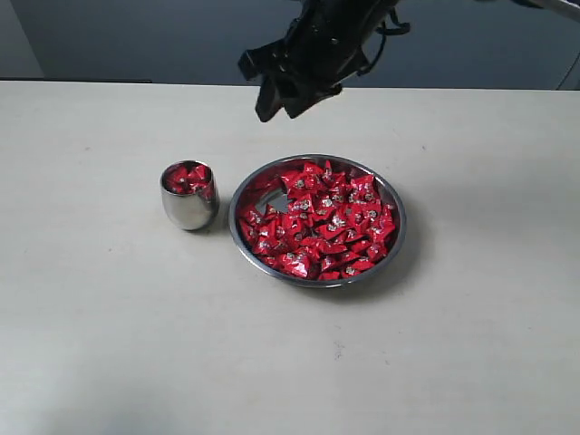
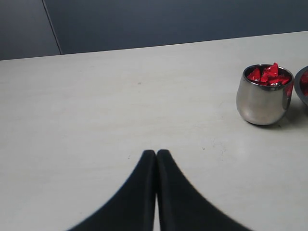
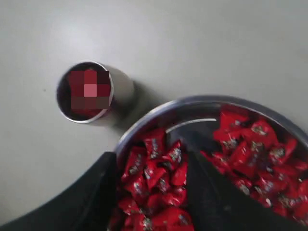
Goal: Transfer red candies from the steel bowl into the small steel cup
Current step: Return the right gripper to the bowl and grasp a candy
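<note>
Red candies are in the open under the spread fingers of my right gripper, next to the bowl's exposed bottom (image 1: 275,198). I should move down now until the fingers are on both sides of a candy (image 1: 299,206).
The steel bowl (image 1: 400,227) sits right of centre on the table, piled with red candies (image 1: 319,222). Just left of it stands the small steel cup (image 1: 188,210), with a few red candies (image 1: 188,178) showing at its mouth. My right gripper (image 1: 279,109) hangs in the air over the bowl's far rim. In the right wrist view it (image 3: 151,154) is open, its fingers spread with nothing between them, above candies (image 3: 154,173) near the bowl's rim (image 3: 192,102); the cup (image 3: 122,89) is beside it. My left gripper (image 2: 156,153) is shut and empty over bare table, away from the cup (image 2: 262,101).
The pale table (image 1: 109,344) spreads wide around the bowl and cup. A dark wall (image 1: 136,36) runs behind the table's far edge. The bowl's edge (image 2: 303,86) just shows past the cup in the left wrist view.
</note>
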Action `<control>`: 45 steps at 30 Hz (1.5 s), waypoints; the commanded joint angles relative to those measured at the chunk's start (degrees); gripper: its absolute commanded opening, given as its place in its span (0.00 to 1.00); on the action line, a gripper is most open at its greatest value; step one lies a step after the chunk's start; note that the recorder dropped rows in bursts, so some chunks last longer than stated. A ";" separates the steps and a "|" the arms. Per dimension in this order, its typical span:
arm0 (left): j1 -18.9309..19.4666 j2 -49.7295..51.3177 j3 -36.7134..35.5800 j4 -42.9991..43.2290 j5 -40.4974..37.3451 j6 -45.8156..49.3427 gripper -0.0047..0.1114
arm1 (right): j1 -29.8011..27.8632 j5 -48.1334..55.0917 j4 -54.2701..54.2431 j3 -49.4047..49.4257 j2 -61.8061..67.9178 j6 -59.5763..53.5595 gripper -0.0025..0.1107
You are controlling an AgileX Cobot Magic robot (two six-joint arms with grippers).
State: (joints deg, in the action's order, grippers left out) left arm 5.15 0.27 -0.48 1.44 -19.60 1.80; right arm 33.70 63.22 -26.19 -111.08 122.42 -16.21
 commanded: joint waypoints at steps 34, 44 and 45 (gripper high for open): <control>-0.05 -0.27 0.48 0.11 0.34 -0.11 0.04 | -1.63 -14.38 -0.88 15.99 7.30 6.68 0.42; -0.05 -0.27 0.48 0.11 0.34 -0.11 0.04 | -1.63 -16.11 -4.17 15.99 8.21 7.85 0.42; -0.05 -0.27 0.48 0.11 0.34 -0.11 0.04 | -1.63 -16.11 -4.45 15.99 8.56 7.85 0.42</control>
State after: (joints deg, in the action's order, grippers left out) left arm 5.15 0.27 -0.48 1.44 -19.60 1.80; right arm 32.28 47.84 -29.29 -95.25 130.32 -8.24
